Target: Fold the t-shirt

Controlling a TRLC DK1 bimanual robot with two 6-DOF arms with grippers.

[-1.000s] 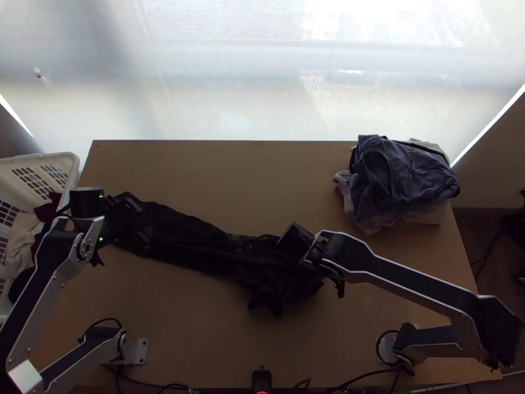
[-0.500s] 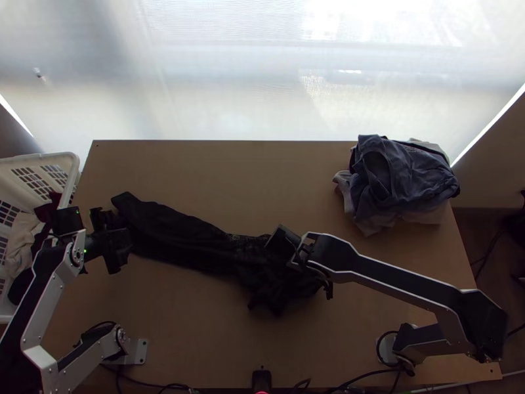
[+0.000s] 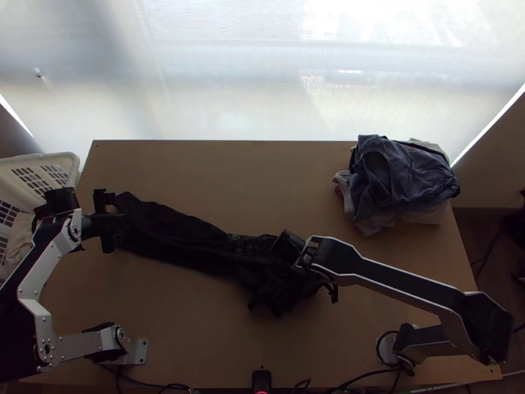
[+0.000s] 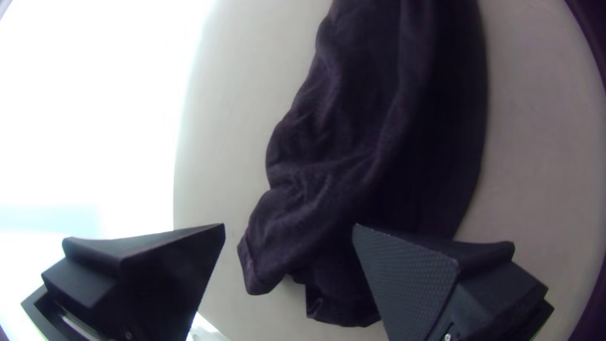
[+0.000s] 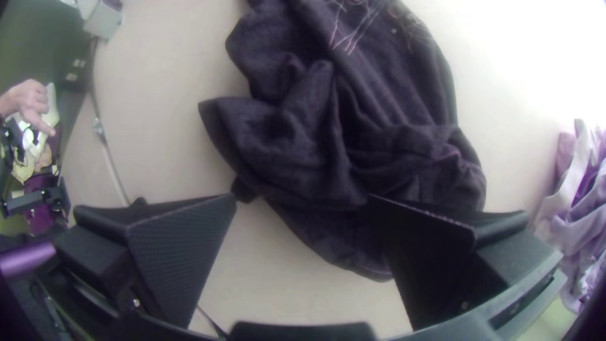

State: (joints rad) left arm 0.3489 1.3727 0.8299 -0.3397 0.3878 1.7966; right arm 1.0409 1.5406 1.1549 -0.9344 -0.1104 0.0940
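Note:
I expect the black t-shirt to pull tight along its upper edge and hang down below when I lift it, because deep folds crowd the bunched part.
In the top view my left gripper is open at the black t-shirt's far-left end. My right gripper is over the bunched right part of the t-shirt, which lies as a long rumpled strip slanting across the table. The left wrist view has the open left gripper above the cloth's narrow end, one finger over it and the other beside it. In the right wrist view the right gripper stands open above the crumpled black cloth, with nothing pinched.
A pile of blue and pale clothes lies at the table's far right corner. At the left edge stands a white basket with clothes in it. A person's hand shows at the right wrist view's edge, away from the cloth.
The left gripper has drawn back from over the t-shirt's left end toward the basket side. My right gripper has shifted slightly left. The t-shirt looks unmoved.

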